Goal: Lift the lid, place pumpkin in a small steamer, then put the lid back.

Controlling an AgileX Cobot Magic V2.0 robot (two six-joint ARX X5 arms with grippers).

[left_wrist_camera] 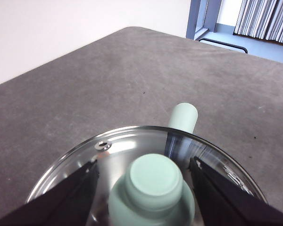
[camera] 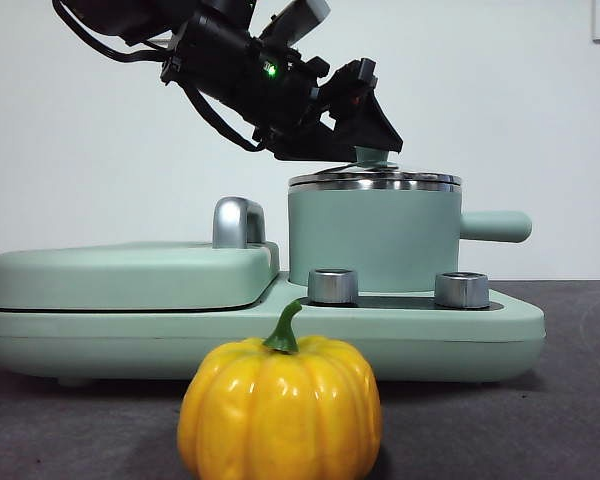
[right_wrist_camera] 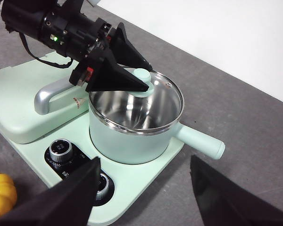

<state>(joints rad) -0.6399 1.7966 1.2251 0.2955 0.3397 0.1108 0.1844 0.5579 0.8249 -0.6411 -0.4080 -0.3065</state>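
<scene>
I expect the lid (camera: pixel 375 173) to come off in one piece and leave the steamer in place when I lift the knob, because a plain seam (camera: pixel 420 183) runs around the lid's steel rim.
The clear glass lid (camera: pixel 375 182) sits on the mint-green small steamer (camera: pixel 372 238). My left gripper (camera: pixel 373 142) reaches down from the upper left and is open. In the left wrist view its jaws stand on either side of the lid's mint knob (left_wrist_camera: pixel 153 181), with small gaps on both sides, above the lid (left_wrist_camera: pixel 127 146). The right wrist view shows the left gripper (right_wrist_camera: pixel 132 77) over the lid (right_wrist_camera: pixel 166 98) and steamer (right_wrist_camera: pixel 132 139). The yellow-orange pumpkin (camera: pixel 280 410) stands on the table in front of the cooker and also shows in the right wrist view (right_wrist_camera: pixel 0 194). My right gripper (right_wrist_camera: pixel 145 162) is open and empty, hovering above the front of the cooker.
The steamer sits on a wide mint cooker base (camera: pixel 500 325) with two steel dials (camera: pixel 332 286). A flat griddle cover (camera: pixel 130 272) with a steel handle (camera: pixel 238 222) lies to the left. The steamer's side handle (camera: pixel 495 226) sticks out to the right.
</scene>
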